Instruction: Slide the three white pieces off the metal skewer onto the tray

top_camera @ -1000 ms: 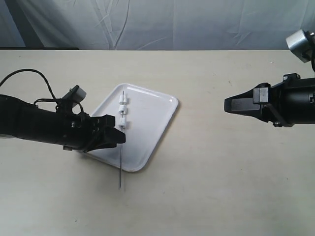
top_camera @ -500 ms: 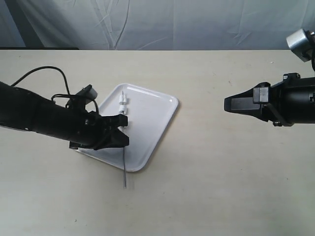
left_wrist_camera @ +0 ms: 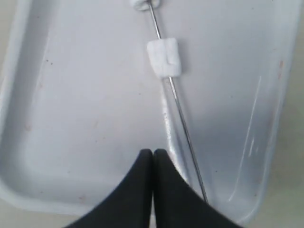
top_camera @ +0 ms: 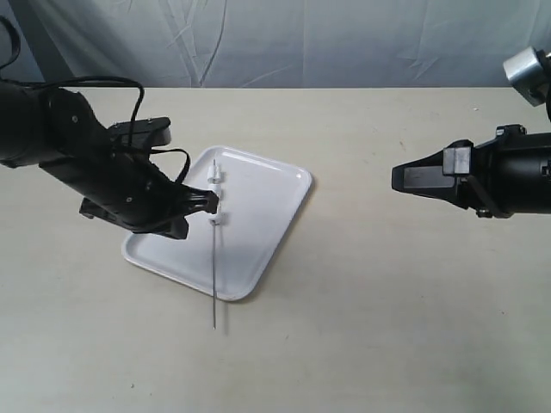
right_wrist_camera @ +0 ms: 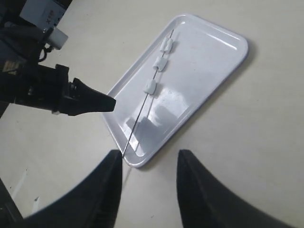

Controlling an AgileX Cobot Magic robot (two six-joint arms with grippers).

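Note:
My left gripper's shut fingers are next to the metal skewer [left_wrist_camera: 190,146], so I should open them, put them on both sides of the skewer's stem [top_camera: 214,249] below the white pieces and grip there before lifting.
The white tray [top_camera: 258,225] lies left of the table's middle. The metal skewer [top_camera: 213,275] rests lengthwise across the tray, its near end sticking out over the front rim onto the table. The three white pieces [top_camera: 216,196] are threaded on its far half. My left gripper [top_camera: 209,200] is shut with nothing in it, its tip just left of the skewer by the pieces. In the left wrist view the gripper [left_wrist_camera: 153,153] sits over the tray [left_wrist_camera: 80,95], beside the skewer [left_wrist_camera: 183,118] and below one piece [left_wrist_camera: 164,58]. My right gripper [right_wrist_camera: 148,159] is open, far from the tray [right_wrist_camera: 209,52].
The beige table [top_camera: 387,301] runs between the tray and my right gripper [top_camera: 400,181], which hovers at the right. A grey cloth backdrop [top_camera: 301,43] hangs behind the table's far edge. The left arm's cable [top_camera: 129,86] loops above the arm.
My left arm has swung back and away from the front edge, taking its shut gripper along the skewer toward the pieces. The skewer's near end wobbled slightly. The right arm stayed still.

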